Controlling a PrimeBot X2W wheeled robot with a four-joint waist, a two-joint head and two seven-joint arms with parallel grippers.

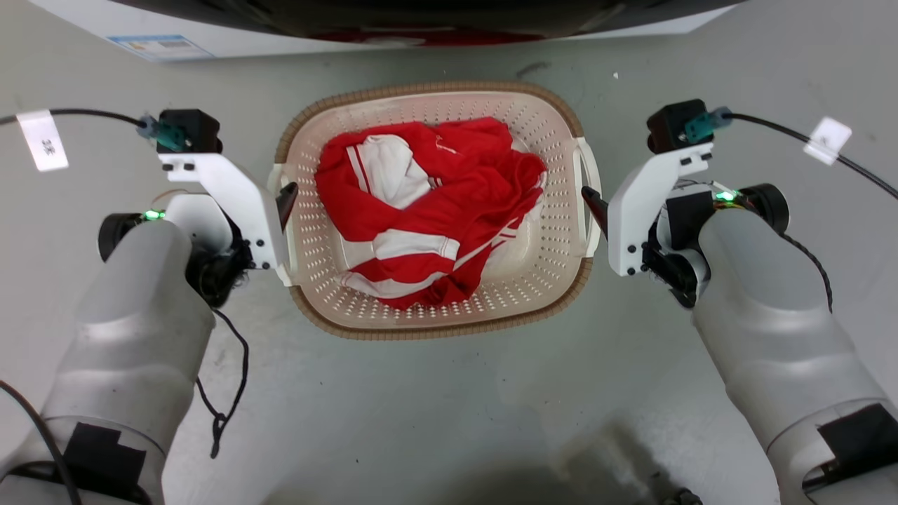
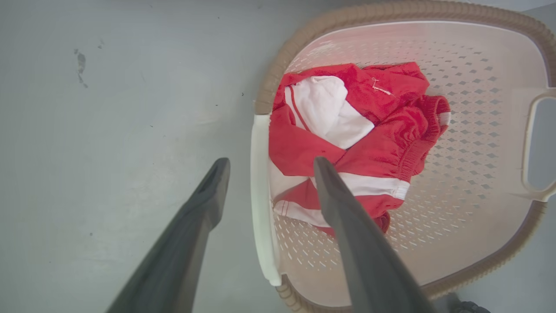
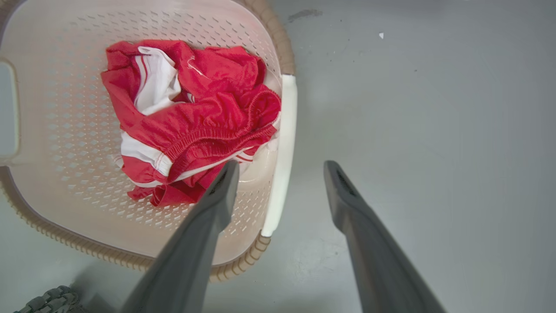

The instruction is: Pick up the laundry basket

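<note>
The white handle's end goes straight into the laundry basket's brown rim, so I expect the handle to stay lined up with it when I lift the laundry basket.
The laundry basket stands on the grey floor in the middle of the head view, cream and perforated with a brown woven rim. A crumpled red-and-white garment lies inside. My left gripper is open at the basket's left white handle; in the left wrist view one finger is outside the handle and the other is over the basket's inside. My right gripper is open at the right handle, straddling it the same way in the right wrist view. Neither is closed on its handle.
A white washer with a dark door runs along the top edge, just behind the basket. Black cables with white tags trail from both wrists. Bare grey floor surrounds the basket.
</note>
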